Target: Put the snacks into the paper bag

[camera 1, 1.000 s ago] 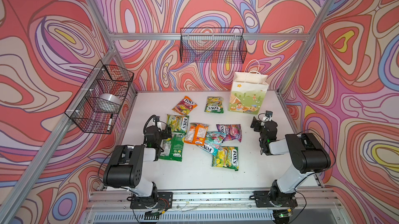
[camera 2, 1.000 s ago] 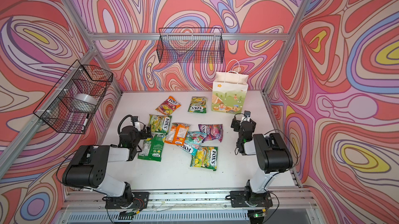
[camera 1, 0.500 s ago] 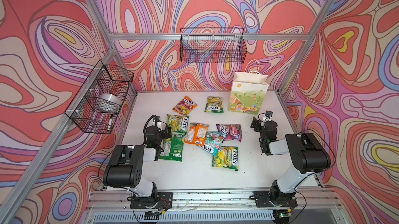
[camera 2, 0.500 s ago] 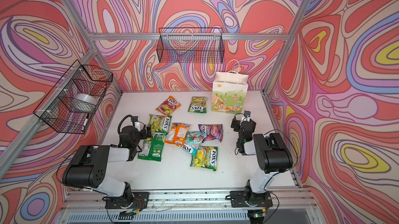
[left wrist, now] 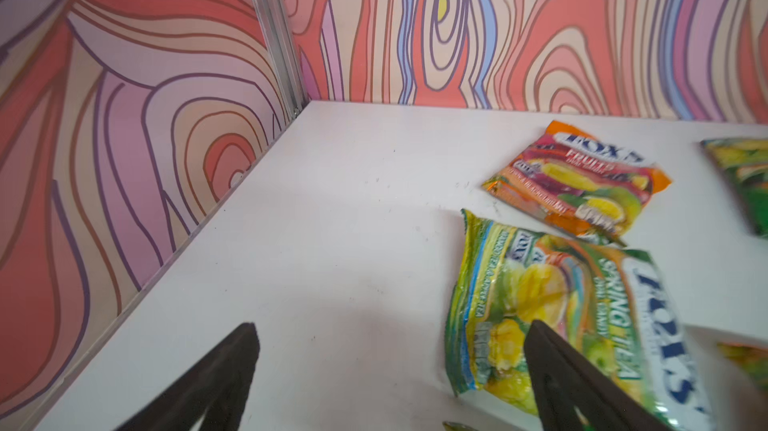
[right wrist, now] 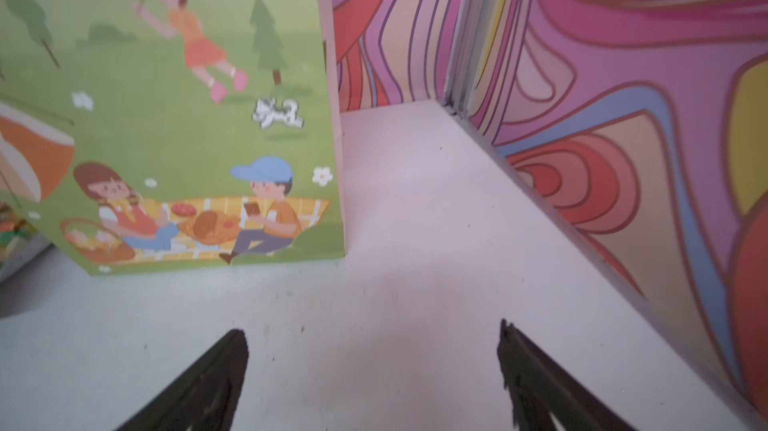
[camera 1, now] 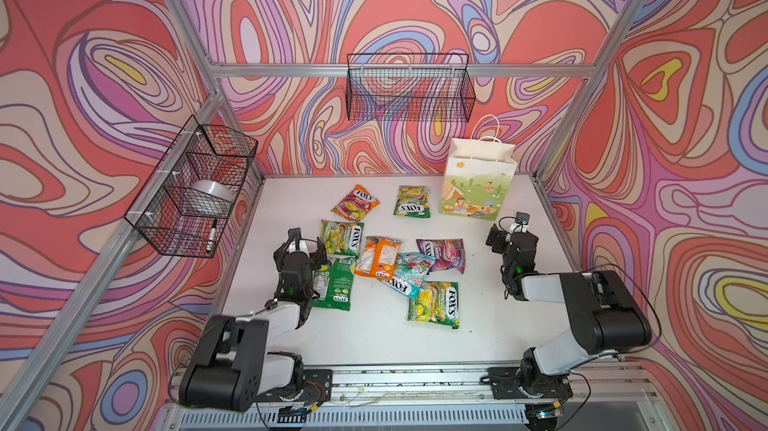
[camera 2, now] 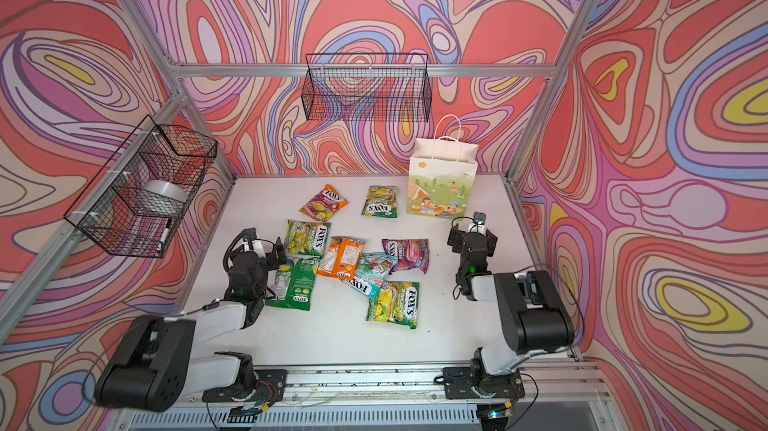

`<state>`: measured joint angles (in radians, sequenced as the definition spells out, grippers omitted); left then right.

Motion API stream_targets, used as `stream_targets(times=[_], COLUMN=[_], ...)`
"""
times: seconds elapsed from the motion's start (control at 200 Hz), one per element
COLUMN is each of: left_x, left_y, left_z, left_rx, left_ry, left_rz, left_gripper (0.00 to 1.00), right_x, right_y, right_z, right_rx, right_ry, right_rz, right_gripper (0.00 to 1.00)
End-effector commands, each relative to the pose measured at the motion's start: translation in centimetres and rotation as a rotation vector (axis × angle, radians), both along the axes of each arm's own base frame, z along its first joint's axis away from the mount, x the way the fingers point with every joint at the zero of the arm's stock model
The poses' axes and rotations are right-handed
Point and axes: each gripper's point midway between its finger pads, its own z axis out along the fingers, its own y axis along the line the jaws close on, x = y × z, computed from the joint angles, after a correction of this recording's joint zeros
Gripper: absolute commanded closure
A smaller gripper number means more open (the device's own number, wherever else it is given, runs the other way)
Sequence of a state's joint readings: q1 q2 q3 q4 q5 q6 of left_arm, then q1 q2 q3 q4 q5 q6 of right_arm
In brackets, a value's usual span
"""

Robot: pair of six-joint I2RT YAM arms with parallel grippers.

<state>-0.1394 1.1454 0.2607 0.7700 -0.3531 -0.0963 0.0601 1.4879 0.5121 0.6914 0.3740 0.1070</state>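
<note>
My left gripper is far from the paper bag point(camera 1: 473, 189), which stands at the back by the wall, so my right gripper should first pull the bag forward by its rim point(camera 1: 504, 162).
Several glossy FOX'S snacks lie flat mid-table in both top views: an orange-red one point(camera 1: 354, 208), a green one point(camera 1: 411, 200), a yellow-green one point(camera 1: 341, 238), an orange one point(camera 1: 378, 257), a purple one point(camera 1: 442, 254), a teal one point(camera 1: 409, 275), another yellow-green one point(camera 1: 435, 304) and a dark green one point(camera 1: 334, 283). The white paper bag point(camera 1: 478, 183) point(camera 2: 442, 183) stands upright at the back right. My left gripper point(camera 1: 305, 247) point(left wrist: 388, 329) is open beside the yellow-green packet point(left wrist: 561, 316), holding nothing. My right gripper point(camera 1: 510, 235) point(right wrist: 372, 333) is open over bare table, just in front of the bag point(right wrist: 187, 117).
A black wire basket point(camera 1: 409, 92) hangs on the back wall. Another wire basket point(camera 1: 195, 187) on the left wall holds a silver roll and a marker. Aluminium frame posts and patterned walls close in the white table point(camera 1: 374, 345) on three sides.
</note>
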Motion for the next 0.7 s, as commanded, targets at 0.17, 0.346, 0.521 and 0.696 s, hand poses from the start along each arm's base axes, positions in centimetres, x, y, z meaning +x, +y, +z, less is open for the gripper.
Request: stream_targets(times=[0.17,0.346,0.521,0.696], left_x=[-8.5,-10.3,-9.1,-7.3], left_y=[4.0,0.9,-2.3,-3.8], left_z=[7.7,11.9,11.0,9.0], left_rx=[-0.460,-0.470,-0.401,-0.331], left_ry=[-0.032,0.027,0.339,0.491], left_rz=[0.332,0.105,-0.033,-0.116], left_gripper=[0.00,0.00,0.00,0.00], right_x=[-1.5,-2.1,-2.0,-0.4], right_y=[-1.4,1.2,2.4,2.1], right_z=[10.0,14.5,14.7,14.5], right_rx=[0.441,0.664,0.862,1.019], right_ry=[-0.022,-0.044,0.061,0.095], right_rz=[-0.268,-0.156,-0.242,-0.433], right_gripper=[0.02,0.02,0.02,0.06])
